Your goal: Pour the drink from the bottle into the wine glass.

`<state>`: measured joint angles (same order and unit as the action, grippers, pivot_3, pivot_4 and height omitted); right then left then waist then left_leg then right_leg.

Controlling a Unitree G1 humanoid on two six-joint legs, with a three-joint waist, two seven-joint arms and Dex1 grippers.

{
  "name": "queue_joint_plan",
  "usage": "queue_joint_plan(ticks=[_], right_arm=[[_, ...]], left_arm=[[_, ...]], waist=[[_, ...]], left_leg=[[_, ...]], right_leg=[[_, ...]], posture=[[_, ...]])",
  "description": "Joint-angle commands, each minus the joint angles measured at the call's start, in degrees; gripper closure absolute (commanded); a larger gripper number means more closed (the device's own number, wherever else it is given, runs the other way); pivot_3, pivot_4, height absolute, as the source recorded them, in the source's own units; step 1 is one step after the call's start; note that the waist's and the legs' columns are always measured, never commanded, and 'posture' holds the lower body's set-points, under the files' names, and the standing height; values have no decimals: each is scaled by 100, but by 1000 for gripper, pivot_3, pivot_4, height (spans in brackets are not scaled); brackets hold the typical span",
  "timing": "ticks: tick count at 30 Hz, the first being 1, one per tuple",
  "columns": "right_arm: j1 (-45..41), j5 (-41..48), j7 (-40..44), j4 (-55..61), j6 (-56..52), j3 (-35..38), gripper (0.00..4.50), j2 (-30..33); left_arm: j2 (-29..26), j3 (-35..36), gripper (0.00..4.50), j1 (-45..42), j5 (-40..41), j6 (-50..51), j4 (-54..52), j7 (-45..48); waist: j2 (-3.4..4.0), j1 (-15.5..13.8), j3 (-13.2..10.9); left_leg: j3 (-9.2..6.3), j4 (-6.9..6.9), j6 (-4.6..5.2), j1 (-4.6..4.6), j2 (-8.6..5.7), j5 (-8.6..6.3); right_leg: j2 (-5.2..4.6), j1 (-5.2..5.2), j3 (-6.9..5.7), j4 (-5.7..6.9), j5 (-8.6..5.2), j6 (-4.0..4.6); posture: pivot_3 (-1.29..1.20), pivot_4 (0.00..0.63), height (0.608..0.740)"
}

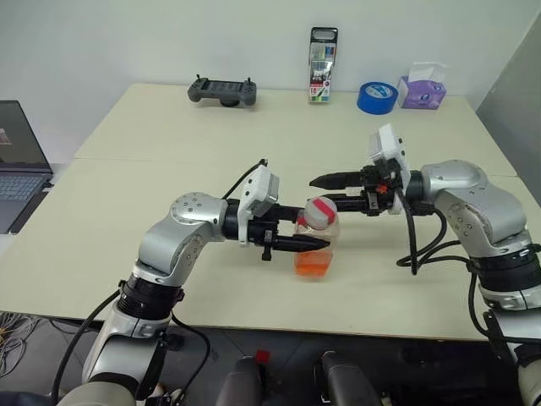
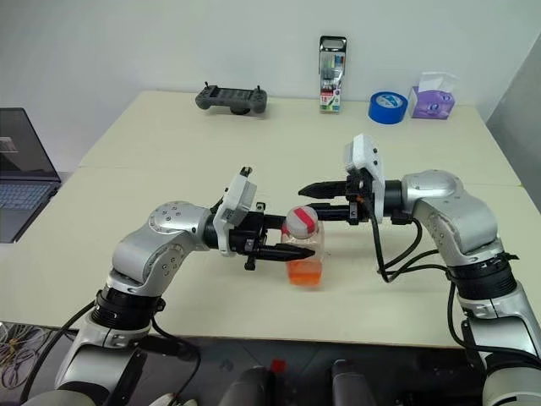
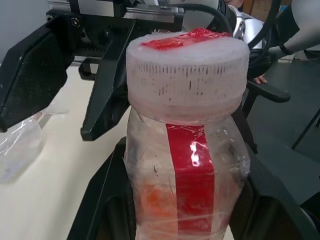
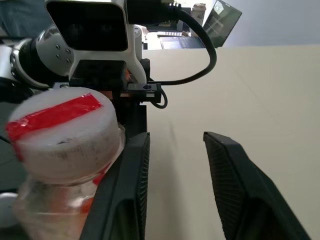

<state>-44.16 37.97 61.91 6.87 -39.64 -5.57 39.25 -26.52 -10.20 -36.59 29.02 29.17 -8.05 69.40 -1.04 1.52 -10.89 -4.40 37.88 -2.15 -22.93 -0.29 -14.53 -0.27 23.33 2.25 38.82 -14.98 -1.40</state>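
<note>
My gripper is going to twist the round white cap (image 1: 319, 213). The cap sits low over the bottle's neck (image 4: 67, 184), so it will turn in place and stay on.
The bottle (image 1: 313, 260) is upright just above the table (image 1: 152, 194), with my left gripper (image 1: 311, 244) shut around its clear body. A little orange-red drink (image 2: 304, 271) sits at the bottle's base. Its white cap with a red strip (image 3: 187, 75) is on. My right gripper (image 1: 325, 193) comes in from the right at cap height and is open. The cap lies beside one of its fingers (image 4: 132, 180), not between the two. A clear rounded shape (image 3: 15, 145) on the table behind the bottle may be the wine glass; I cannot tell.
Along the table's far edge stand a black game controller (image 1: 223, 90), a tall dark box of markers (image 1: 322, 66), a blue tape roll (image 1: 377, 96) and a purple tissue box (image 1: 422, 87). An open laptop (image 1: 19, 161) sits off the table's left side.
</note>
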Motion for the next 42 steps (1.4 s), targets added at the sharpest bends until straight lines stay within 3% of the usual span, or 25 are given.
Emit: queue_joint_plan(ticks=[1, 5, 10, 19, 32, 40, 42], right_arm=[[177, 871, -522, 633, -1061, 1005, 1479, 360], [767, 1453, -1694, 1588, -1804, 1950, 29, 443], [1184, 1632, -3066, 2602, -1906, 2220, 7, -6], [1623, 468, -4666, 3457, -1258, 959, 7, -1265], [1576, -52, -4712, 3036, -790, 691, 7, -1661], [1811, -202, -4438, 3061, -520, 530, 2622, -1576], [1762, -209, -4336, 3050, -483, 513, 2680, -1521]], left_arm=[[95, 212, 2671, -179, -102, -288, 157, -278], [111, 257, 2671, -131, -327, -574, 422, -517], [284, 316, 2671, -216, -473, -752, 738, -872], [595, 246, 2671, -457, -640, -960, 1033, -1099], [583, 216, 2671, -417, -655, -929, 975, -983], [564, 246, 2671, -340, -609, -858, 823, -1004], [567, 253, 2671, -313, -554, -783, 745, -993]], waist=[[0, -29, 0], [-1, -18, 0], [-1, 25, 0], [0, 24, 0], [0, 22, 0], [0, 23, 0], [0, 23, 0]], left_leg=[[-5, -1, 0, -2, -4, 0], [-5, -5, 1, -3, -4, -1], [2, -5, 1, 2, -1, -1], [2, -2, 1, 3, 1, 0], [-1, -3, 1, 3, 0, 0], [0, -2, 1, 3, 0, 0], [0, -2, 2, 3, 0, 0]], right_leg=[[-6, 0, 0, -3, 1, 1], [-7, -1, 2, -12, 1, 1], [-3, 0, 9, -2, -16, -27], [7, 1, 9, 4, -17, -29], [4, 2, 7, 5, -16, -28], [4, 2, 8, 5, -16, -28], [4, 2, 8, 5, -16, -28]], posture=[[0, 150, 740], [0, 150, 740], [0, 150, 740], [0, 150, 740], [0, 150, 740], [0, 150, 740], [0, 150, 740]])
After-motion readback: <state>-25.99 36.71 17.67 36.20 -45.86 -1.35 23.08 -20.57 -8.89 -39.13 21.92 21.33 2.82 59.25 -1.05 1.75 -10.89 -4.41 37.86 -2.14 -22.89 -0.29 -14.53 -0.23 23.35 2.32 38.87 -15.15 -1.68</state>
